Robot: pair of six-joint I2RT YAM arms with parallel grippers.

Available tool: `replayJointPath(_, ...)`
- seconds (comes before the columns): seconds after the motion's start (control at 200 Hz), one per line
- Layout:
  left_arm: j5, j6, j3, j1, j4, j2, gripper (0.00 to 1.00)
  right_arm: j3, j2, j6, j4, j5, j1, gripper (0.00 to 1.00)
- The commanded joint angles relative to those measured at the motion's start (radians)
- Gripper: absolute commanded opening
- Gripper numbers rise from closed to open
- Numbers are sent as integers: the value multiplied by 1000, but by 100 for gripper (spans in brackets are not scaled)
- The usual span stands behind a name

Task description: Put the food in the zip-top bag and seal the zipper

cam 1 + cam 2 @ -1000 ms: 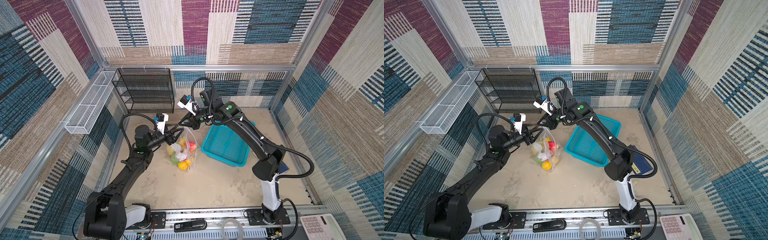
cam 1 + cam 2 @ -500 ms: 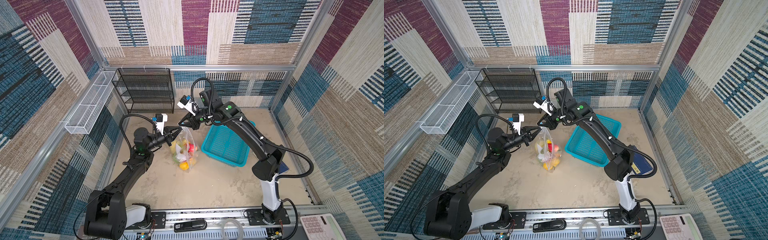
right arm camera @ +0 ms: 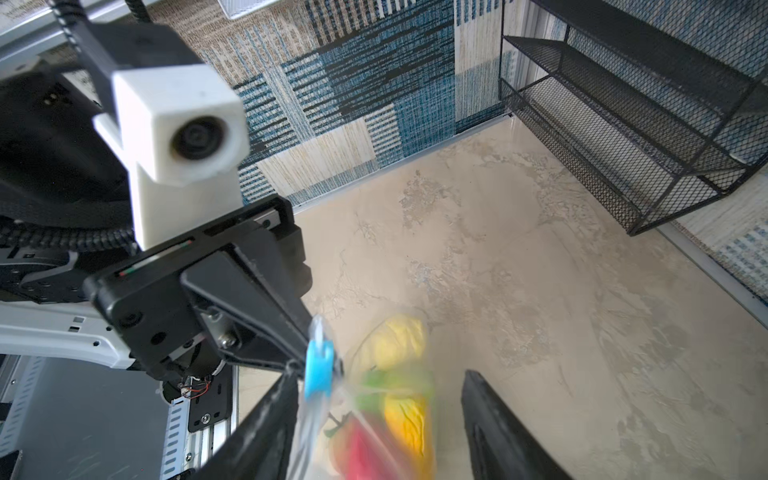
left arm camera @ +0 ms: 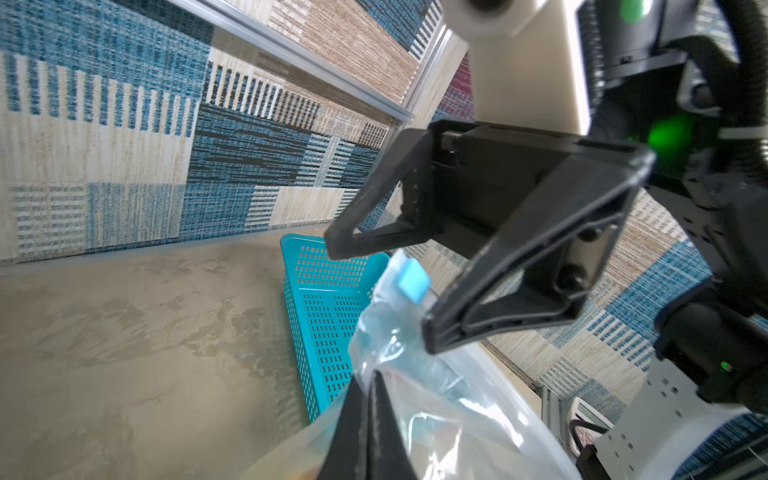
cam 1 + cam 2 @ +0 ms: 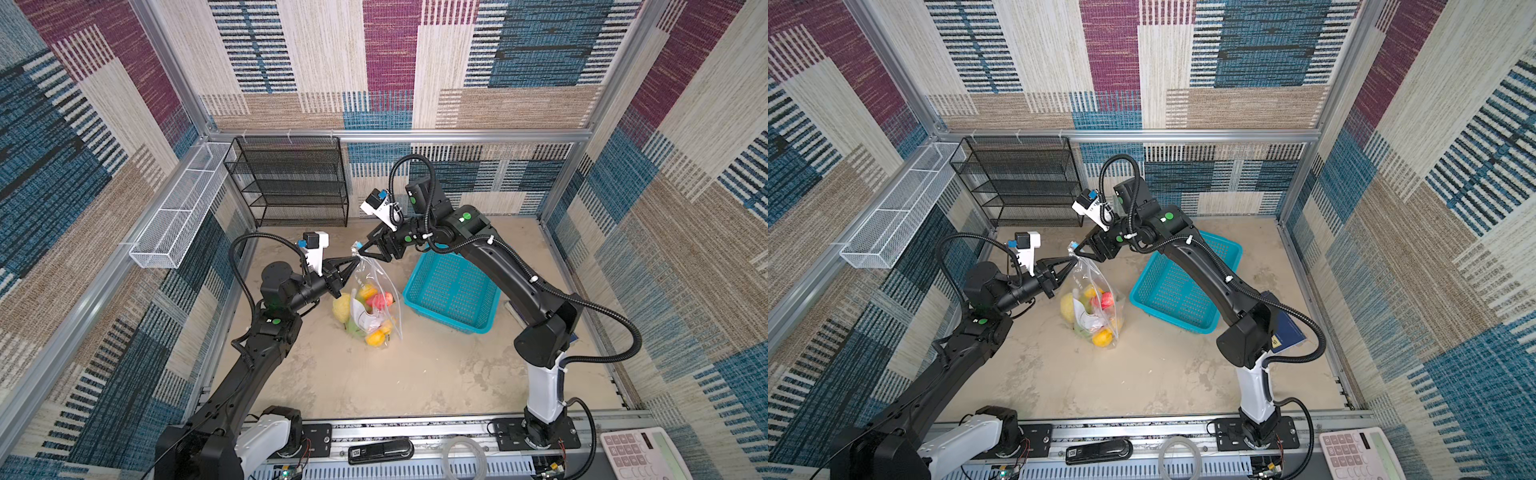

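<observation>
Next, I center my open right gripper, since the light-blue slider (image 3: 319, 368) sits near one of that gripper's fingers, and pinch the slider (image 5: 357, 246) before I open my left gripper.
The clear zip-top bag (image 5: 388, 316) (image 5: 1100, 274) hangs upright with its bottom on the table, and the food (image 5: 375, 302) (image 5: 1100, 300) (image 3: 399, 399) lies inside as yellow, red, green and orange pieces. My left gripper (image 5: 355, 259) (image 5: 1074, 259) (image 4: 374, 378) is shut on the bag's top rim, just below the light-blue slider (image 5: 354, 246) (image 5: 1072, 245) (image 4: 412, 282) (image 3: 318, 370) of the zipper. My right gripper (image 5: 366, 253) (image 5: 1084, 253) (image 3: 380, 378) is open. Its fingers straddle the bag's top beside the slider without pinching it.
A turquoise perforated basket (image 5: 451, 291) (image 5: 1177, 291) (image 4: 328, 307) sits right of the bag, under my right arm. A black wire shelf (image 5: 291, 183) (image 3: 623, 124) stands at the back and a white wire tray (image 5: 178, 208) hangs on the left wall. A calculator (image 5: 640, 453) lies at the front right.
My left gripper closed on the bag's top rim. My right gripper then opened and let go of the top of the bag. The bag swung slightly right.
</observation>
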State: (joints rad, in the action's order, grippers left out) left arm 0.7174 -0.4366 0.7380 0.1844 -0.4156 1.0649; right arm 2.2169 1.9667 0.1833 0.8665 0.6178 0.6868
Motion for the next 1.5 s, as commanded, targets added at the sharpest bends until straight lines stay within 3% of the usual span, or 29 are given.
replayJointPath(0.0,-96,22,47,17,114,-8,0,-37,-31,-19,-57,14,2,64)
replayJointPath(0.195,-157,-2,77,62,166,-1,0,-82,-37,-34,-86,59,7,56)
replayJointPath(0.406,-268,22,89,113,260,-27,0,-42,-10,-30,-71,37,7,19)
replayJointPath(0.501,-314,24,87,126,300,-51,0,-15,3,-28,-58,35,8,7)
replayJointPath(0.841,-397,-7,37,164,336,-164,0,95,56,7,-10,77,29,3)
replayJointPath(0.967,-399,6,-3,162,288,-158,36,84,73,29,21,94,31,5)
replayJointPath(1.112,-416,75,-23,146,223,-150,55,30,56,39,18,105,31,5)
replayJointPath(1.262,-221,132,-54,79,48,-102,65,-3,28,51,-7,100,31,5)
replayJointPath(1.397,-97,256,-1,58,96,-31,66,10,29,64,3,97,31,5)
replayJointPath(1.492,-40,280,14,36,85,-8,65,13,31,70,12,93,31,4)
